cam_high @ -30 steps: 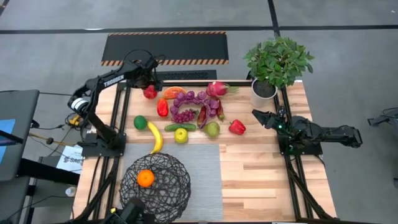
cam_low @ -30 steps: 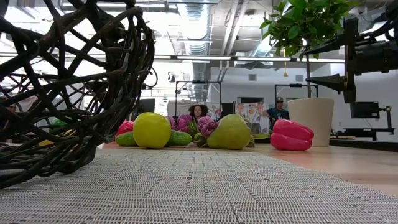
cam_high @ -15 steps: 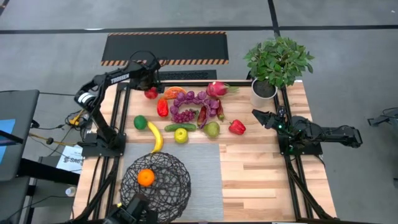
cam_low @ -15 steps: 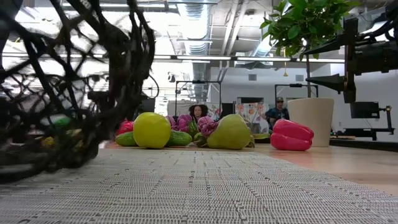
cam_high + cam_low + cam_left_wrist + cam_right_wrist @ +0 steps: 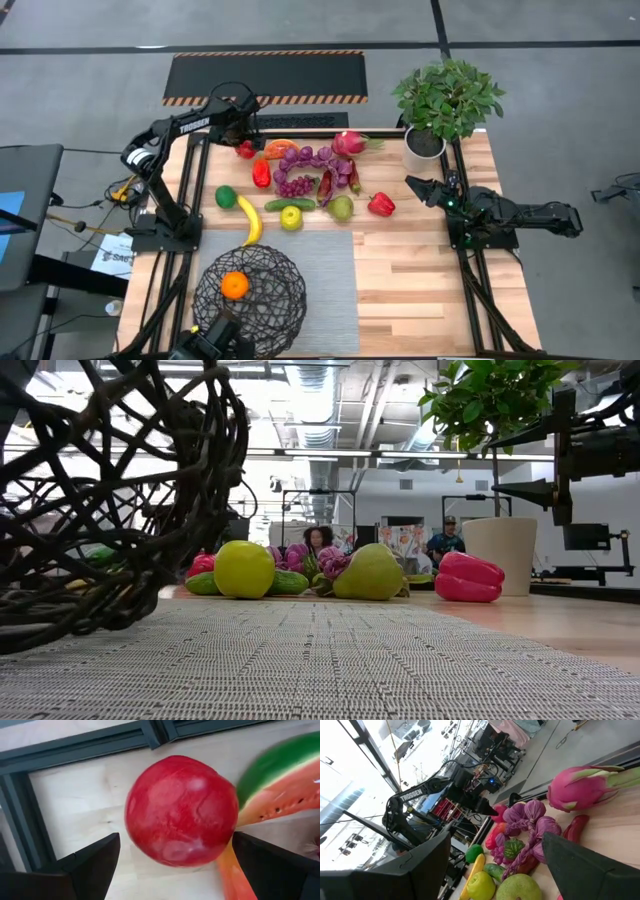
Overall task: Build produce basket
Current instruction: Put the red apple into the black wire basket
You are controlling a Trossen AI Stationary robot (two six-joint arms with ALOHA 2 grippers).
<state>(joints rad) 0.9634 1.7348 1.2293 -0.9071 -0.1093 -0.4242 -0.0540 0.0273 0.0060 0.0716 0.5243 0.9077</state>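
Note:
My left gripper should rise clear and recentre over the apple (image 5: 181,811) before closing, as the red apple's watermelon side (image 5: 231,822) crowds one finger and the other has a gap.
The black wire basket (image 5: 250,290) stands on a grey mat at the table's near left and holds an orange (image 5: 234,286). The rest of the produce lies across the far middle: a red apple (image 5: 245,150), watermelon slice (image 5: 280,149), purple grapes (image 5: 296,184), dragonfruit (image 5: 350,143), banana (image 5: 250,220), pear (image 5: 342,208) and red pepper (image 5: 380,205). My left gripper (image 5: 176,839) is open above the red apple (image 5: 182,810), one finger on each side of it. The apple rests on the wood beside the watermelon slice (image 5: 280,780). My right gripper (image 5: 412,186) waits open at the right.
A leafy plant in a white pot (image 5: 424,148) stands at the far right corner, just beyond my right gripper. A grey mat (image 5: 325,280) covers the near middle. Bare wood (image 5: 430,290) lies at the near right. People show in the room behind the table (image 5: 445,535).
My left gripper has come down a little toward the red apple at the far left edge, staying open. The basket showed blurred in the low view half a second ago and is sharp again now.

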